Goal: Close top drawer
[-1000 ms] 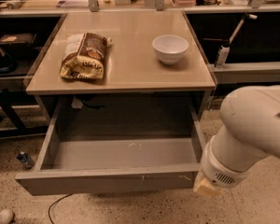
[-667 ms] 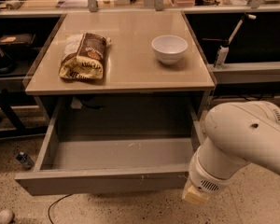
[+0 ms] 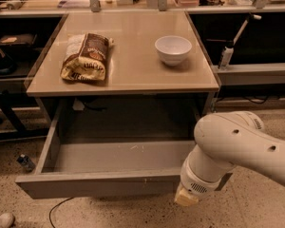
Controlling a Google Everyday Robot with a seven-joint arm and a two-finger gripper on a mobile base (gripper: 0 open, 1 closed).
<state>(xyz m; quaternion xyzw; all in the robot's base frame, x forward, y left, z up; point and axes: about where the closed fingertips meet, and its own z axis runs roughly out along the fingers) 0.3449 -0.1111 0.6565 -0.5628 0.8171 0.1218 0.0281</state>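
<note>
My gripper is at the lower edge of the top drawer's front panel (image 3: 171, 193) and the drawer is still far open, so I should push it farther in before I move back.
The top drawer (image 3: 99, 184) is pulled far out from under the tabletop. Its shallow grey tray (image 3: 118, 156) holds nothing, and its flat front panel faces me at the bottom of the view. My white arm (image 3: 237, 144) comes in from the right. Its gripper end (image 3: 186, 197) is low at the right part of the drawer's front panel, just in front of it. Only a pale tan tip shows there; the rest of the gripper is hidden by the wrist.
A brown snack bag (image 3: 85, 56) and a white bowl (image 3: 173, 49) sit on the tabletop (image 3: 133, 75) above the drawer. Workbenches stand on both sides and behind. On the floor at left are a small bottle (image 3: 26, 163), a white ball (image 3: 4, 220) and a cable (image 3: 57, 210).
My arm has swung left and down, bringing the gripper end from beside the drawer's right corner to in front of its front panel. The drawer has not visibly moved.
</note>
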